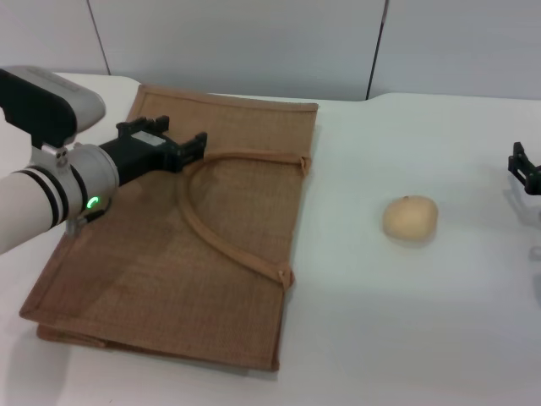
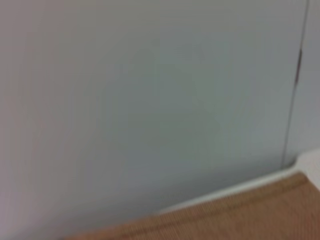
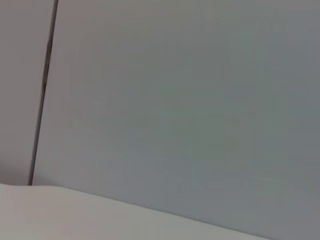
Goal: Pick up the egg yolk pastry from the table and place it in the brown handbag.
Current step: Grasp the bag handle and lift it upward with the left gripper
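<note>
The exposed bend of the handbag's tan handle (image 1: pixel 184 191) is close to my left gripper's open, hovering fingers. I keep lowering them until they are on both sides of the handle (image 1: pixel 197 169), and then close them.
The egg yolk pastry (image 1: pixel 410 218), a round pale tan bun, sits on the white table (image 1: pixel 406 321) to the right of the brown handbag (image 1: pixel 135 262). The handbag lies flat on the left half of the table, its tan handles (image 1: pixel 211 228) looped on top. My left gripper (image 1: pixel 193 147) hovers over the bag's far part, next to the handle loop. My right gripper (image 1: pixel 526 171) is at the table's right edge, well to the right of the pastry. The left wrist view shows only a strip of the bag (image 2: pixel 240 215) and the wall.
A grey panelled wall (image 1: pixel 254 42) runs behind the table. The right wrist view shows the wall and a strip of the table (image 3: pixel 75 215). White tabletop lies between the bag and the pastry and in front of both.
</note>
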Controlling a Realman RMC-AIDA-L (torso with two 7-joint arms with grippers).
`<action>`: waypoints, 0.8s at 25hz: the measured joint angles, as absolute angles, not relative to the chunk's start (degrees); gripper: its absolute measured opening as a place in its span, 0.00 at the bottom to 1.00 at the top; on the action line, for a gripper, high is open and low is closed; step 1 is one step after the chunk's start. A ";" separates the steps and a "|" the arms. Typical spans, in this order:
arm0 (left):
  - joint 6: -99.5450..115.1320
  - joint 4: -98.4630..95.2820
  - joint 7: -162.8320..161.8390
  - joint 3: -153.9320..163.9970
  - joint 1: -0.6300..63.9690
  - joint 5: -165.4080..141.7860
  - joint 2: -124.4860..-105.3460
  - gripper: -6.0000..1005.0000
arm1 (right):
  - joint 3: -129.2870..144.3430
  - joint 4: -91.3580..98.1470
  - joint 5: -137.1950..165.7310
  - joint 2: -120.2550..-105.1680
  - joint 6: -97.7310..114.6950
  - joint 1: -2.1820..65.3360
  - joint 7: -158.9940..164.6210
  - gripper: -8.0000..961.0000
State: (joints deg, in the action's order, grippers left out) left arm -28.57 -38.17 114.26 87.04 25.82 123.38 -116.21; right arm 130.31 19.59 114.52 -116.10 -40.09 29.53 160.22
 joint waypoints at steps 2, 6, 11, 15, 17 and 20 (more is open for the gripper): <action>-28.42 -38.22 109.60 86.87 26.20 116.71 -116.20 0.72 | 130.24 19.59 114.52 -116.09 -40.08 29.60 160.22 0.90; -28.47 -38.20 106.11 86.72 26.60 112.45 -116.18 0.72 | 130.10 19.59 114.51 -116.05 -40.08 29.69 160.22 0.90; -28.73 -38.08 104.83 87.01 26.81 109.80 -116.03 0.72 | 129.88 19.33 114.42 -115.96 -40.07 29.75 160.22 0.90; -29.72 -37.93 103.77 87.10 27.18 108.12 -116.04 0.72 | 129.86 18.80 114.43 -115.94 -40.07 30.34 160.22 0.90; -30.12 -37.62 103.12 87.15 27.64 107.28 -116.04 0.72 | 129.86 18.80 114.43 -115.93 -40.07 30.39 160.22 0.90; -30.16 -36.94 102.33 87.20 28.26 106.17 -116.15 0.72 | 129.87 18.79 114.43 -115.93 -40.07 30.42 160.22 0.90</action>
